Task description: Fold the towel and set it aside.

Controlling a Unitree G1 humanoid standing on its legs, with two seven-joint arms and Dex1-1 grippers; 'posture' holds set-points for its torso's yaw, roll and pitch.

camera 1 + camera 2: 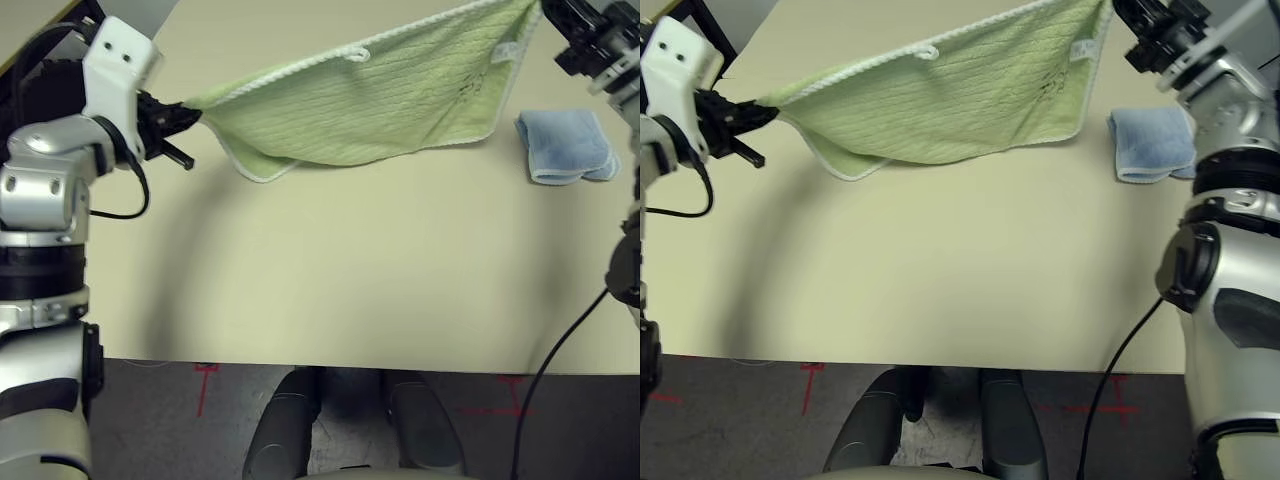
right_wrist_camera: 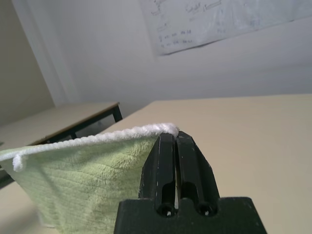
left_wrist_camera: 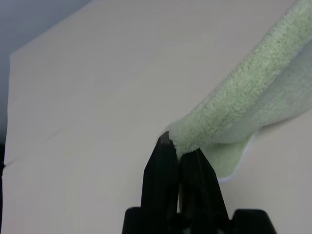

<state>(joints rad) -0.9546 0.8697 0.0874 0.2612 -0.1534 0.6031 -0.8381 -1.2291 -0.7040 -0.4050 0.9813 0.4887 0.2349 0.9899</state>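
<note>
My right gripper should move down to the same height as my left gripper before folding the towel, because the towel's white edge (image 1: 420, 28) slants up to my right gripper.
The light green towel (image 1: 370, 95) with white stitched edging hangs stretched in the air above the far half of the table, sagging in the middle. My left gripper (image 1: 190, 114) is shut on the towel's left corner (image 3: 185, 139). At the far right, held higher, my right gripper (image 1: 545, 12) is shut on the towel's other top corner (image 2: 163, 129). A small white label (image 1: 509, 50) shows near the right end. The towel's lower edge (image 1: 262, 175) droops close to the tabletop.
A smaller light blue folded cloth (image 1: 566, 145) lies on the beige table (image 1: 330, 280) at the right, just below the towel's right end. A black cable (image 1: 555, 350) runs down from my right arm over the table's front edge.
</note>
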